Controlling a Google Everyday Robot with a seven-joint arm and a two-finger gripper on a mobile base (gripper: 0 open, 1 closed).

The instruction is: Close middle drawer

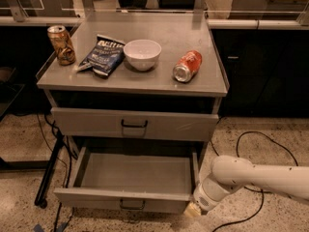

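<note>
My gripper is at the outer corner of the middle drawer's front (183,205). I should move it inward along the drawer's front, nearer to the drawer's handle (160,205), and push there.
The middle drawer (130,175) is pulled far out of the grey cabinet and is empty inside. Its flat front (96,199) faces me with a small dark wire handle (132,206) at centre. Above it the taller top drawer (87,122) is shut. My gripper (193,209) is at the end of the white arm (260,175) that reaches in from the right. It sits low at the right end of the open drawer's front, touching or nearly touching that corner. The lowest drawer is out of view.
On the cabinet top (169,42) stand a brown can (61,44), a blue chip bag (104,56), a white bowl (142,53) and a red can lying on its side (187,65). Black cables (256,139) lie on the speckled floor at right; a black stand (48,173) is at left.
</note>
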